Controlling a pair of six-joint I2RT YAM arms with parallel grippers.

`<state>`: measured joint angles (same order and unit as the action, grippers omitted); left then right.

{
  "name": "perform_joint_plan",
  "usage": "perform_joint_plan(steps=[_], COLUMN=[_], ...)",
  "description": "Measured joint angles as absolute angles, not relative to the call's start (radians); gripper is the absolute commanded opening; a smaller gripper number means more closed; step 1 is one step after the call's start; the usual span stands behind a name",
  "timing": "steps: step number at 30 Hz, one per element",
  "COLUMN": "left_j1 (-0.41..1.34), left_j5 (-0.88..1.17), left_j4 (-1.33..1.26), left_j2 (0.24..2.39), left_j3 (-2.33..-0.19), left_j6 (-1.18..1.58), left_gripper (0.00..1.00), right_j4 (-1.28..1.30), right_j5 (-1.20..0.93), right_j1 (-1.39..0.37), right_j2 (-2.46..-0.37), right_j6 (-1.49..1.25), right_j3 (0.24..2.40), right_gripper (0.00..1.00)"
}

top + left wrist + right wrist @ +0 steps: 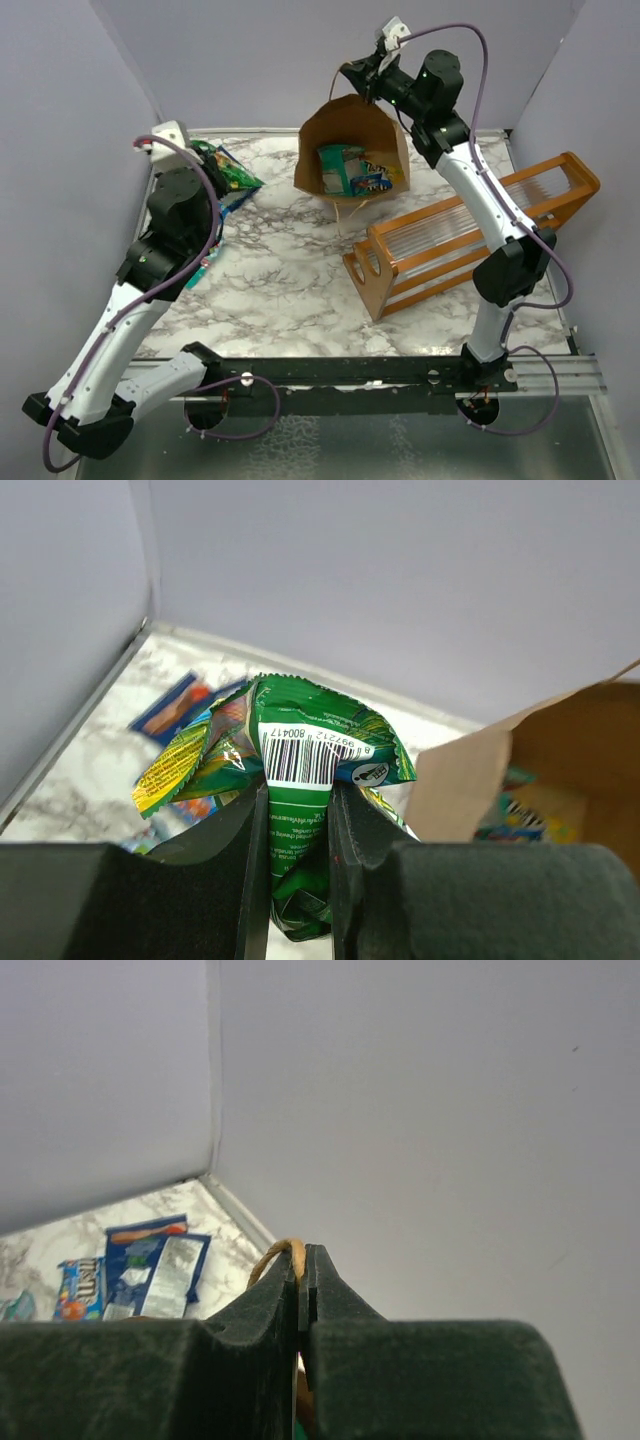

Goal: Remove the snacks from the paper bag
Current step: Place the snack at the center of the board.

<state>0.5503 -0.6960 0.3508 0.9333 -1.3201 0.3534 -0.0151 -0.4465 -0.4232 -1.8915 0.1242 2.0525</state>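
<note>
Next, my right gripper swings the paper bag by its handle (335, 84) toward my left gripper, because the bag's opening faces up with snack packets deep inside (354, 172).
The brown paper bag (352, 125) stands tilted at the back of the table, its mouth facing up toward the top camera. Teal and blue snack packets (350, 170) lie inside it. My right gripper (368, 85) is shut on the bag's twisted paper handle (275, 1255), holding it up. My left gripper (298, 810) is shut on a green snack packet (310, 750) with a barcode, left of the bag (470, 780) and high above the table. Blue packets (170, 705) lie on the table beyond it, near the back left corner; they also show in the right wrist view (150, 1270).
An orange wooden rack with clear slats (470, 240) lies on the right side of the marble table (280, 280). Grey walls close in the back and both sides. A second handle loop of the bag (350, 215) hangs toward the front.
</note>
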Motion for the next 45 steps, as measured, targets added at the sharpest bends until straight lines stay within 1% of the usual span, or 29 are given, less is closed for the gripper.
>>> perform_joint_plan(steps=[3,7,13,19,25,29,33,34,37,39,40,42,45], left_j1=[0.541,0.505,0.393,0.179,-0.036,-0.125,-0.144,-0.146,-0.158,-0.18,-0.192,-0.216,-0.24], left_j5=[-0.714,-0.71,-0.654,-0.472,-0.25,-0.101,0.013,0.037,0.1,0.134,0.149,0.159,0.16], left_j4=[0.393,0.447,0.481,0.481,0.455,0.373,0.271,0.239,0.167,0.128,0.11,0.085,0.092], left_j2=[0.942,0.955,0.963,1.003,1.16,1.286,1.376,1.395,1.446,1.487,1.507,1.547,1.587], left_j3=[-1.239,-1.141,-1.083,-1.004,-0.978,-0.978,-0.989,-0.993,-1.019,-1.043,-1.052,-1.06,-1.06], left_j6=[0.372,0.408,0.468,0.531,0.582,0.594,0.598,0.599,0.601,0.604,0.605,0.604,0.591], left_gripper=[0.0,0.0,0.0,0.0,0.0,0.0,0.0,0.02,0.11,0.2,0.27,0.47,0.92], right_j4=[-0.046,-0.099,-0.136,-0.193,-0.242,-0.25,-0.264,-0.263,-0.263,-0.263,-0.262,-0.257,-0.245], right_j5=[-0.487,-0.545,-0.596,-0.644,-0.672,-0.685,-0.707,-0.714,-0.739,-0.767,-0.777,-0.784,-0.781], right_j1=[-0.423,-0.421,-0.464,-0.493,-0.498,-0.498,-0.499,-0.499,-0.501,-0.503,-0.503,-0.503,-0.503], right_j2=[-1.856,-1.804,-1.787,-1.758,-1.747,-1.756,-1.757,-1.759,-1.773,-1.781,-1.782,-1.782,-1.782], right_j6=[0.087,0.017,-0.072,-0.16,-0.226,-0.255,-0.269,-0.269,-0.268,-0.263,-0.257,-0.241,-0.208], right_j3=[1.952,1.757,1.61,1.594,1.632,1.7,1.72,1.72,1.72,1.719,1.718,1.716,1.717], right_gripper=[0.02,0.02,0.02,0.02,0.02,0.02,0.02,0.02,0.02,0.02,0.02,0.02,0.02])
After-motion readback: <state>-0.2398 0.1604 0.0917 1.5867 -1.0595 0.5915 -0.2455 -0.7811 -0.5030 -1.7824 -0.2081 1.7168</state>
